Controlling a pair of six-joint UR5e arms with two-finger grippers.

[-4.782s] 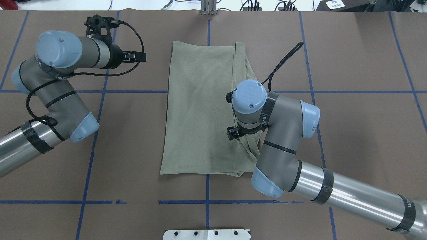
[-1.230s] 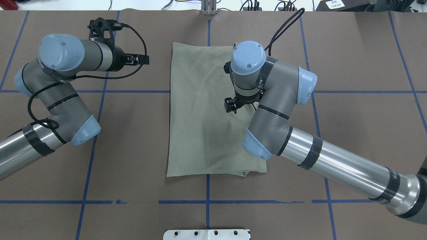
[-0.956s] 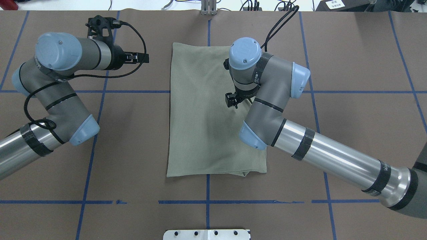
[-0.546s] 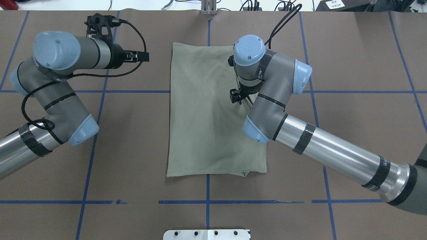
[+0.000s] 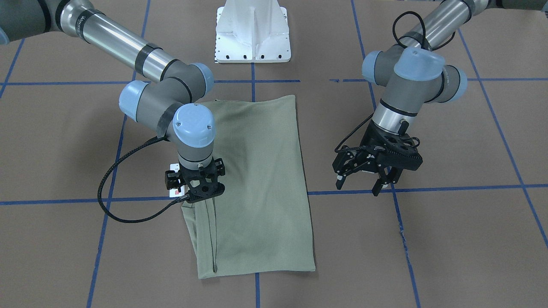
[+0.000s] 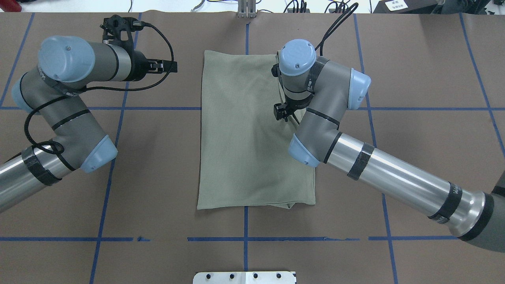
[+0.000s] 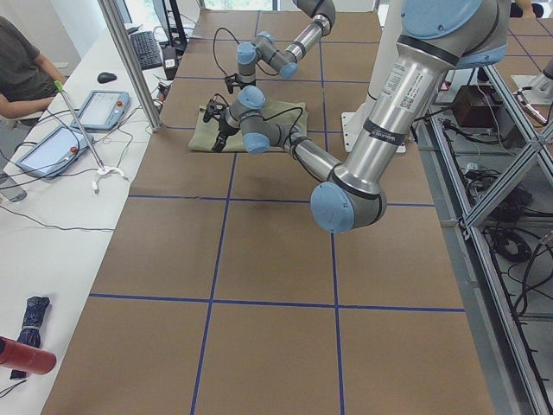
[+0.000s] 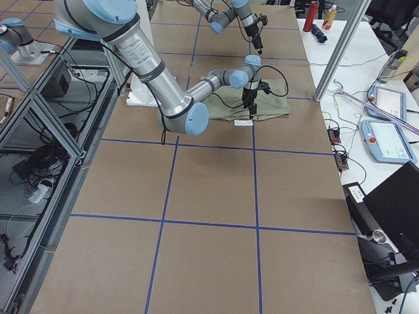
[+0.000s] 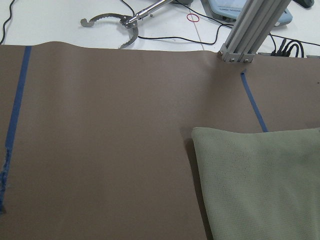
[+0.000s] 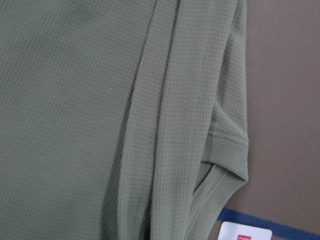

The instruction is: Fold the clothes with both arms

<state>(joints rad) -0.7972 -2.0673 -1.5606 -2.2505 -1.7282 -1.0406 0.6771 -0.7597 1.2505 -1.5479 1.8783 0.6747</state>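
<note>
The shirt's top layer lies creased [image 5: 211, 236] and stops short of the layer below it, so next my right gripper moves to the shirt's far corner [image 5: 207, 271] and pulls the top layer out flat.
The pale sage-green shirt [image 5: 257, 179] lies folded into a long rectangle in the middle of the brown table [image 6: 158, 157]; it also shows in the overhead view [image 6: 240, 138]. My right gripper [image 5: 201, 196] points down over the shirt's folded edge on the robot's right, where a sleeve cuff [image 10: 227, 145] and the white hang tag [image 5: 174, 192] lie. It is open and holds no cloth. My left gripper [image 5: 357, 188] is open and empty, hovering over bare table off the shirt's other side. The left wrist view shows the shirt's far corner [image 9: 260, 185].
Blue tape lines [image 6: 158, 108] grid the table. The white pedestal base [image 5: 252, 30] stands at the robot's side. An aluminium post [image 6: 246, 8] stands at the far edge. Tablets and cables [image 7: 95, 108] lie on the side bench by an operator.
My right gripper has moved along the shirt's right edge from the near part to the far part. The bulging right side now lies straighter. In the last half second it barely shifted. The left arm stayed.
</note>
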